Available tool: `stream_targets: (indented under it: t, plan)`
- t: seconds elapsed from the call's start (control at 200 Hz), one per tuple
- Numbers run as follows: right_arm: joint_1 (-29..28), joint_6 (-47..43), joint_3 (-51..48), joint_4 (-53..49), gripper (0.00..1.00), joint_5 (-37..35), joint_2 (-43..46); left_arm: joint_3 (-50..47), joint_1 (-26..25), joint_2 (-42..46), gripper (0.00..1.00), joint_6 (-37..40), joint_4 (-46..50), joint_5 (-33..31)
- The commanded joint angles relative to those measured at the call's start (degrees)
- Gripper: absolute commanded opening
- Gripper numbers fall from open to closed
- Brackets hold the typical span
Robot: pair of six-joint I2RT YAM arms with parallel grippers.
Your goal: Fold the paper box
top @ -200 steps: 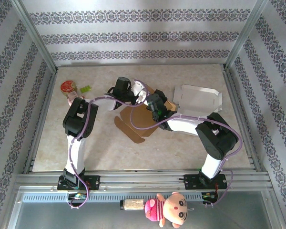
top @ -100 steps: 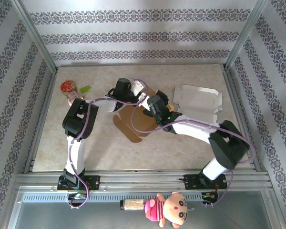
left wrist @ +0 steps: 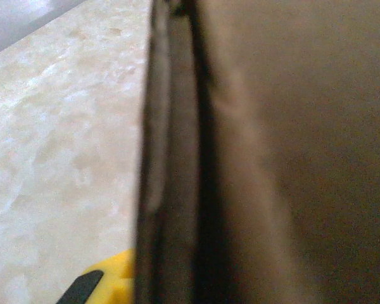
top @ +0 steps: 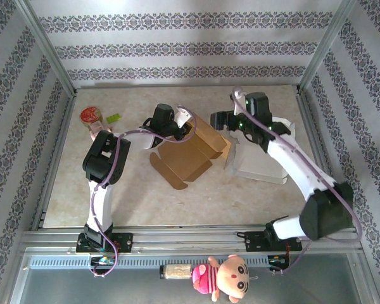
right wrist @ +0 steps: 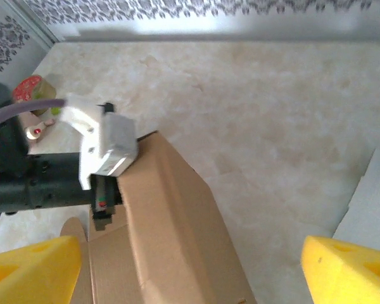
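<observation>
The brown paper box (top: 182, 159) is crooked under my grippers, so my left gripper should release the standing side's corner (right wrist: 153, 143), and I should straighten the box before folding further.
The brown paper box (top: 189, 154) lies half folded at the table's middle, one wall standing up along its far side. My left gripper (top: 180, 128) is shut on that wall's upper left corner. In the left wrist view the cardboard edge (left wrist: 171, 190) runs straight up the frame, with a yellow fingertip (left wrist: 104, 284) beside it. My right gripper (top: 225, 120) hovers open just right of the box, touching nothing. Its wrist view looks down on the brown wall (right wrist: 177, 234) between two wide-apart yellow fingers (right wrist: 31, 272), with the left gripper (right wrist: 98, 161) clamped at the corner.
A white unfolded box (top: 266, 155) lies right of the brown one, under the right arm, and its edge (right wrist: 373, 209) shows in the right wrist view. A red round tin (top: 90, 115) and a small green piece (top: 113, 117) sit at the far left. Metal frame posts border the table.
My right gripper has opened, let go of the brown box and swung back and to the right. The box's wall now stands folded up. The left gripper stays clamped in place.
</observation>
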State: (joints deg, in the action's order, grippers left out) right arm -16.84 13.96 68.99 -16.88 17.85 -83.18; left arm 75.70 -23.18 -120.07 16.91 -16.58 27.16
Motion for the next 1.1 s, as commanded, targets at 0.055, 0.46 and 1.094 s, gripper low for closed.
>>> stream_targets:
  t: [0.055,0.46,1.094]
  plan:
    - [0.01,-0.72,8.42,-8.56,0.81,12.09,-11.32,0.56,-0.26,0.10,0.24,1.44,0.08,1.98]
    - [0.11,-4.72,11.16,-9.74,0.59,16.68,-21.05,3.67,-0.21,-1.96,0.30,-1.46,-3.89,4.36]
    - [0.37,13.71,11.75,-14.84,0.85,-8.97,-5.81,-2.96,-0.79,2.77,0.00,-8.74,-4.71,-21.46]
